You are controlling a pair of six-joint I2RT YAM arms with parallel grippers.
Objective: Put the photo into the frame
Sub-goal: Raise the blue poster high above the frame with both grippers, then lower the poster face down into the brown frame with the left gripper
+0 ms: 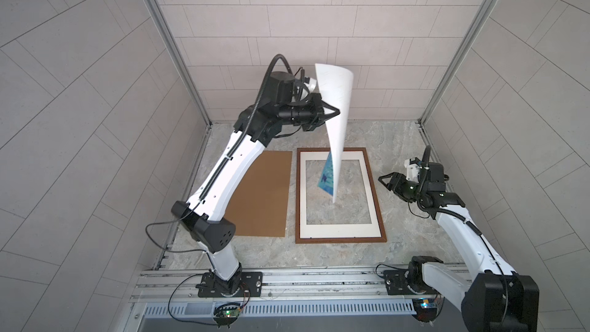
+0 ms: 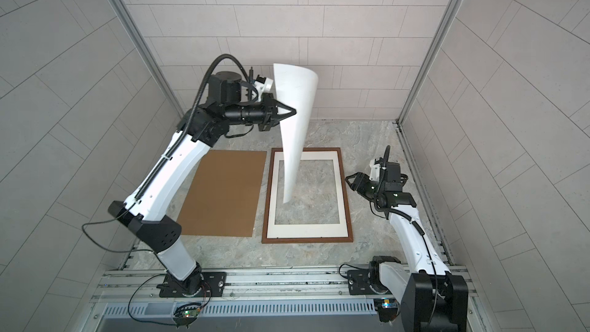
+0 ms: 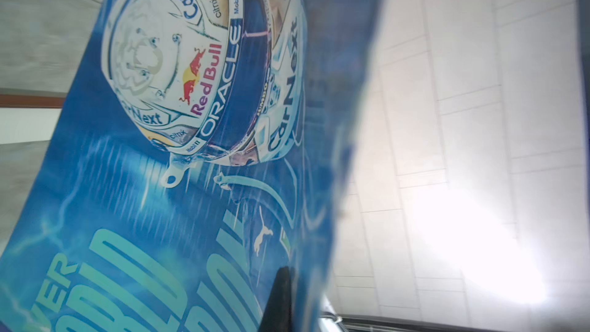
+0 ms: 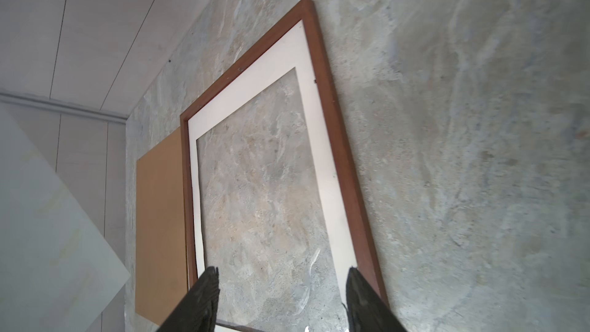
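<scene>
I should lower the held edge with my left gripper to the frame's side (image 1: 298,187) by the backing board, as the photo (image 1: 336,122) hangs curled and upright above the frame.
The photo (image 1: 336,113) (image 2: 295,116) hangs almost upright and curled in the air, its white back showing in both top views and a strip of blue print (image 1: 328,177) at its lower edge. My left gripper (image 1: 337,112) (image 2: 293,111) (image 3: 289,271) is shut on its side edge, high above the table. The left half of the left wrist view is filled by the blue helmet print (image 3: 159,186), with wall panels at right. The dark-brown frame (image 1: 340,241) (image 2: 306,241) (image 4: 341,161) lies flat below it. My right gripper (image 1: 384,178) (image 2: 349,180) (image 4: 282,269) stands open and empty just right of the frame.
A white mat (image 1: 335,229) (image 2: 306,230) lies inside the frame, with marbled tabletop showing through its cut-out. A brown backing board (image 1: 261,193) (image 2: 223,193) (image 4: 159,218) lies flat left of the frame. Panel walls enclose three sides; a metal rail (image 1: 287,279) runs along the front.
</scene>
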